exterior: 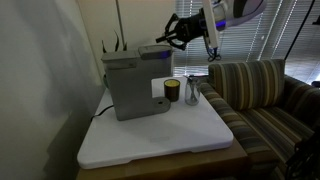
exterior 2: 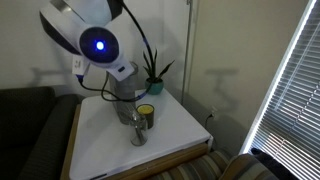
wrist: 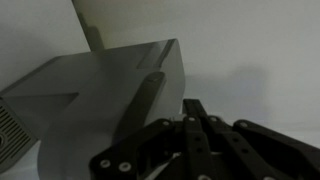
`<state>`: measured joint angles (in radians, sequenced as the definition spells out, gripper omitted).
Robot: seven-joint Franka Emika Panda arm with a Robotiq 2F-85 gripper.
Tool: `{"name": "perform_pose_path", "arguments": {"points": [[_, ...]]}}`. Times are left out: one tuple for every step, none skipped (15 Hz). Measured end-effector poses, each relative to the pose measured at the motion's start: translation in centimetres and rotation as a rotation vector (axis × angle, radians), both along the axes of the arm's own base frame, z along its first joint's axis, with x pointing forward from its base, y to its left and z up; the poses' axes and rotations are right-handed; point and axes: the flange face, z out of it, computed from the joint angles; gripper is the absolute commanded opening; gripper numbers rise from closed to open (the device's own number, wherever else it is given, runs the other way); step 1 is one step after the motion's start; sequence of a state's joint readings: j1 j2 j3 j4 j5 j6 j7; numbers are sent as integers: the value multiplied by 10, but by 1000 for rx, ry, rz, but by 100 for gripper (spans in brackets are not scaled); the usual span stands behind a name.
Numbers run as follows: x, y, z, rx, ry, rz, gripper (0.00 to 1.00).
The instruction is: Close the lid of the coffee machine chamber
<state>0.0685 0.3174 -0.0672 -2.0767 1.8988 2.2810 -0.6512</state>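
Observation:
My gripper needs to go up, turn and come down on the lid's loose end (exterior: 163,49) from above, because my fingers point past the lid's dark edge (wrist: 141,105) beside the coffee machine.
The boxy grey-silver coffee machine (exterior: 128,88) stands at the back of a white table (exterior: 160,140). Its small lid (exterior: 152,50) lies flat on the dark top, closed. My gripper (exterior: 166,39) hovers just above and beside the lid's free end; I cannot tell whether it touches. In the wrist view the fingers (wrist: 194,108) are pressed together and empty, with the machine's grey body (wrist: 90,85) and the lid's dark edge (wrist: 146,100) just ahead. In an exterior view the arm hides most of the machine (exterior 2: 124,96).
A dark cup (exterior: 172,90) and a clear glass (exterior: 192,93) stand beside the machine; both also show in an exterior view, cup (exterior 2: 146,113) and glass (exterior 2: 138,131). A striped sofa (exterior: 260,95) adjoins the table. A plant (exterior 2: 155,72) stands behind. Window blinds (exterior 2: 290,90) are nearby.

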Motion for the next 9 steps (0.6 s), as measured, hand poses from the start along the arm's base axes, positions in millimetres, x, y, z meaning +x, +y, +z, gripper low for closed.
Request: {"name": "perform_pose_path", "arguments": {"points": [[3, 0, 24, -51, -7, 9, 0], [5, 0, 49, -98, -18, 20, 0], [7, 1, 73, -142, -29, 31, 0], [8, 1, 93, -179, -37, 39, 0], [8, 1, 109, -214, -42, 46, 0], [8, 0, 121, -246, -42, 55, 0], [8, -2, 128, -282, -35, 62, 0], [8, -5, 130, -319, -19, 66, 0], [8, -7, 130, -361, 3, 66, 0]]}}
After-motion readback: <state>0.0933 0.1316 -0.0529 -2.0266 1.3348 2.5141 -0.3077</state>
